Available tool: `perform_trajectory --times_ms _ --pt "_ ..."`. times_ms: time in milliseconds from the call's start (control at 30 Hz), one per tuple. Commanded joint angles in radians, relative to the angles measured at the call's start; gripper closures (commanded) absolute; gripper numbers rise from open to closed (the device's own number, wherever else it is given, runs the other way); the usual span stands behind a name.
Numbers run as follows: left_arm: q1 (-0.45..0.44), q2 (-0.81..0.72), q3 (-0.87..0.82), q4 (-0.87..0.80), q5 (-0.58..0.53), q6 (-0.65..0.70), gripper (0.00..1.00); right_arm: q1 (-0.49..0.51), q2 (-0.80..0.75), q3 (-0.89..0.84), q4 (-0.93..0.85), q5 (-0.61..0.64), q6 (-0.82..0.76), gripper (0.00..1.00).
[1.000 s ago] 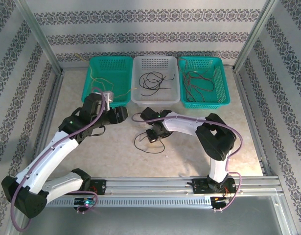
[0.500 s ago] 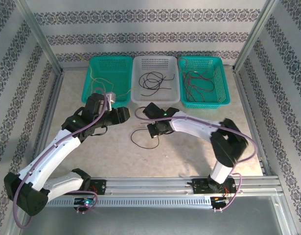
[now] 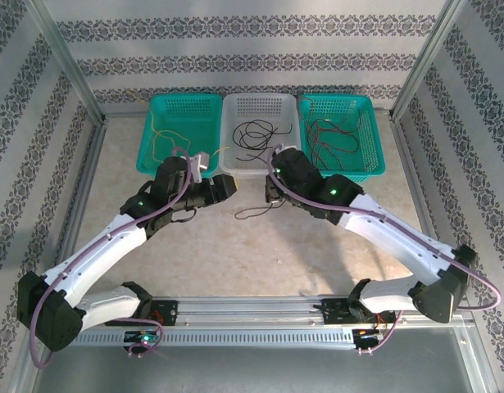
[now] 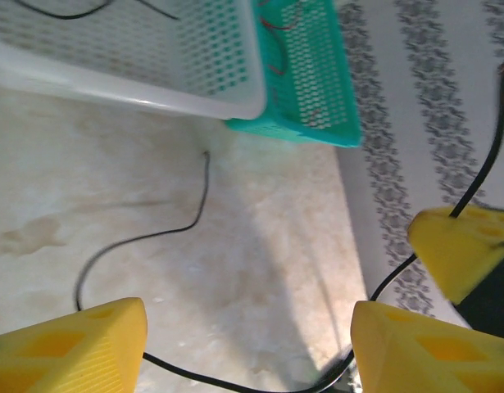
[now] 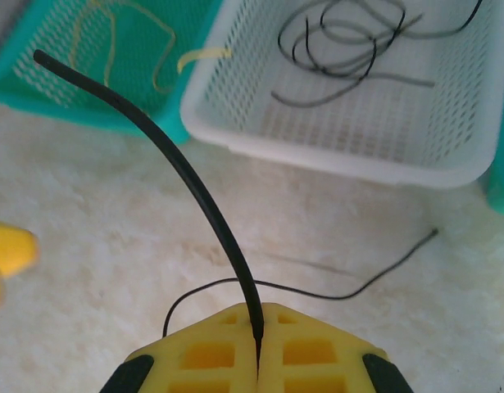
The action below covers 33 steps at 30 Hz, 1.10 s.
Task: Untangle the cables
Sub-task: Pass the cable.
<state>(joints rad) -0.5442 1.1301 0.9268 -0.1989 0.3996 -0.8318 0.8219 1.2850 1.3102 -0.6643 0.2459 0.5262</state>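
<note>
The black cable's tail (image 3: 256, 214) trails from my right gripper outside the white basket, so next my left gripper grabs the cable's loop (image 4: 223, 381) and raises it over the basket.
One black cable (image 3: 253, 212) lies partly on the table in front of the white basket (image 3: 232, 164). My right gripper (image 5: 258, 315) is shut on this cable near one end; the short free end (image 5: 186, 176) curves up and left, while the rest trails over the table (image 5: 317, 293). In the top view the right gripper (image 3: 270, 190) hangs just before the white basket. My left gripper (image 3: 225, 187) is beside it on the left, open, its yellow fingers (image 4: 71, 348) straddling a loop of the same cable (image 4: 153, 237) without touching it.
More black cables (image 3: 256, 133) sit in the white basket, yellow ones (image 3: 171, 131) in the left teal basket (image 3: 153, 160), red ones (image 3: 333, 135) in the right teal basket (image 3: 374, 168). Aluminium frame posts and patterned walls surround the table.
The right arm stretched out and carried the black cable from the table's middle toward the white basket, lifting most of it. The left gripper shifted right toward it.
</note>
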Motion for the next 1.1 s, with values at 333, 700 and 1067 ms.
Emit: perform_trajectory --times_ms 333,700,1067 --pt "-0.173 0.096 0.223 0.126 0.025 0.267 0.3 -0.047 -0.064 0.187 -0.004 -0.039 0.037 1.0" --pt "-0.2 0.152 0.317 -0.002 0.139 0.404 0.42 -0.07 -0.102 0.211 -0.009 -0.077 0.064 1.0" --pt "-0.247 0.157 0.287 -0.05 0.116 0.43 0.81 -0.129 -0.125 0.222 0.014 -0.17 0.135 1.0"
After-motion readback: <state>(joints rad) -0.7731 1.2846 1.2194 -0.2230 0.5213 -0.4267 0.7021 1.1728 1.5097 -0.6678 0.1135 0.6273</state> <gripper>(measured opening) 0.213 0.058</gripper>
